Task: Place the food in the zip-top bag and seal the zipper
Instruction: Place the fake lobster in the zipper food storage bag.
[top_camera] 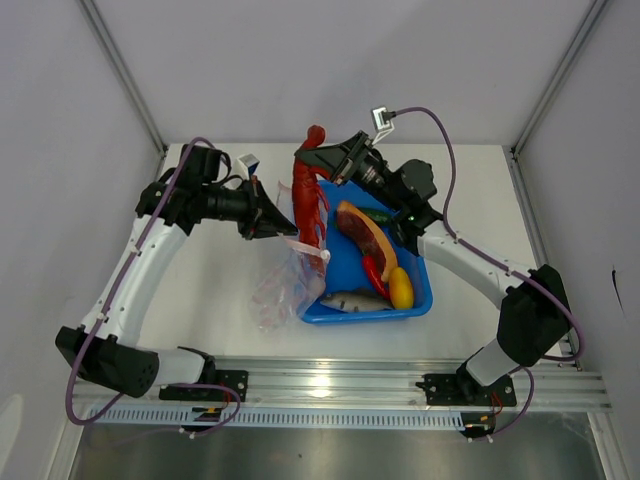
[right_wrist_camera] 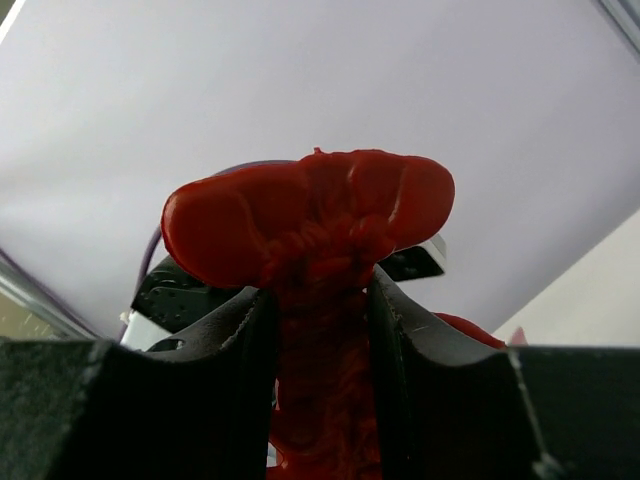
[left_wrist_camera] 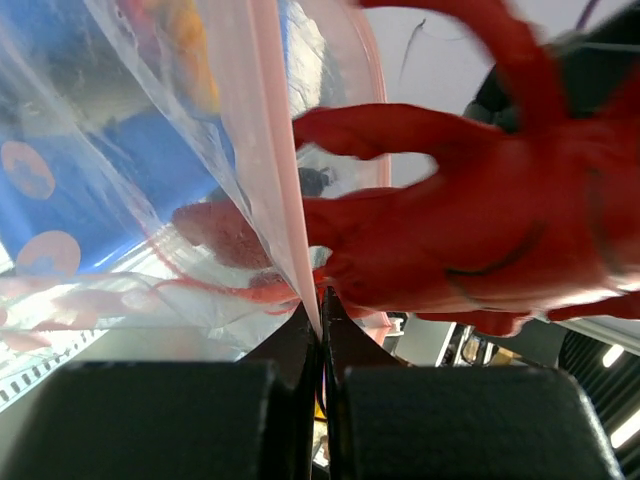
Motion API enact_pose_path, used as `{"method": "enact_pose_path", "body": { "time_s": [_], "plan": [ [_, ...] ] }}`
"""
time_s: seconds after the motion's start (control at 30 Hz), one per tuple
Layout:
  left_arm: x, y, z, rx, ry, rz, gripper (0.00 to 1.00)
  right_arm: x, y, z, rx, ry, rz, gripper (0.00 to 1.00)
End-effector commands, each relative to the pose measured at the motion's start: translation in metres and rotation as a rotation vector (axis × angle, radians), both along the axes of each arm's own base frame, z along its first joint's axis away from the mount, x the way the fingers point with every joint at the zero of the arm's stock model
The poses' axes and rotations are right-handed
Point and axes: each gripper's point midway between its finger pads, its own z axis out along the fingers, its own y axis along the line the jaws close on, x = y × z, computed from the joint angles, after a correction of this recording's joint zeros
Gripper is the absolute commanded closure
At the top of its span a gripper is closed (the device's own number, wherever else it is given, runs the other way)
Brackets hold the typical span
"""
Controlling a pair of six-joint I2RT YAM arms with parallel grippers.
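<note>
My right gripper should keep bringing the lobster down, as the lobster's claws [left_wrist_camera: 222,233] go head-first into the bag's opening [top_camera: 309,247], until its body rests inside, then let go.
My left gripper [top_camera: 275,222] is shut on the pink-red zipper strip [left_wrist_camera: 275,150] of the clear zip-top bag [top_camera: 285,285] and holds its mouth up; in the left wrist view [left_wrist_camera: 322,300] the jaws pinch the strip. My right gripper [top_camera: 318,155] is shut on the tail of a red lobster-shaped toy [top_camera: 308,195], which hangs head-down at the bag's mouth. In the right wrist view [right_wrist_camera: 320,290] the fingers clamp the lobster [right_wrist_camera: 310,215]. Its claws [left_wrist_camera: 480,220] sit just beside the strip. Something reddish shows through the bag's plastic.
A blue tub [top_camera: 420,290] lies right of the bag, holding a brown steak [top_camera: 362,232], red chili [top_camera: 374,270], yellow pepper [top_camera: 401,288], grey fish [top_camera: 355,300] and green cucumber [top_camera: 380,215]. Metal rails run along the near edge.
</note>
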Motion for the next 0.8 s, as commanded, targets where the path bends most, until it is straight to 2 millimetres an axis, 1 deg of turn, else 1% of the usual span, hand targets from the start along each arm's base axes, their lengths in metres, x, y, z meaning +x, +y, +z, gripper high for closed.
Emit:
{"method": "enact_pose_path", "body": {
  "time_s": [0.0,0.03,0.07,0.1,0.13,0.2,0.33,0.4,0.47,0.53,0.77],
  "plan": [
    [-0.005,-0.001,0.025,-0.076,-0.056,-0.009,0.99,0.003,0.003,-0.001,-0.015,0.049,-0.048,1.0],
    [-0.005,-0.001,0.026,-0.079,-0.055,-0.008,1.0,0.01,0.004,-0.007,-0.034,0.071,-0.092,1.0],
    [-0.005,-0.001,0.027,-0.082,-0.055,-0.005,0.99,0.01,0.005,-0.003,-0.038,0.072,-0.108,1.0],
    [-0.005,-0.002,0.028,-0.086,-0.054,-0.003,0.99,0.013,0.007,-0.008,-0.062,0.084,-0.123,1.0],
    [-0.004,-0.002,0.029,-0.091,-0.055,-0.004,1.0,0.016,0.008,-0.009,-0.077,0.078,-0.152,1.0],
    [-0.004,-0.003,0.032,-0.104,-0.056,-0.005,0.99,0.012,0.014,-0.01,-0.096,0.067,-0.151,1.0],
    [-0.003,-0.004,0.036,-0.119,-0.058,-0.007,0.99,0.013,0.025,-0.022,-0.135,0.079,-0.155,1.0],
    [-0.003,-0.004,0.036,-0.118,-0.06,-0.009,1.0,0.01,0.03,-0.025,-0.166,0.062,-0.152,1.0],
    [-0.003,-0.004,0.035,-0.116,-0.058,-0.01,0.99,0.005,0.033,-0.022,-0.178,0.026,-0.152,1.0],
    [-0.003,-0.004,0.034,-0.115,-0.054,-0.011,0.99,0.002,0.034,-0.024,-0.195,0.011,-0.142,1.0],
    [-0.006,-0.003,0.037,-0.121,-0.066,-0.017,0.99,-0.015,0.038,-0.042,-0.269,-0.03,-0.071,0.89]
  ]
}}
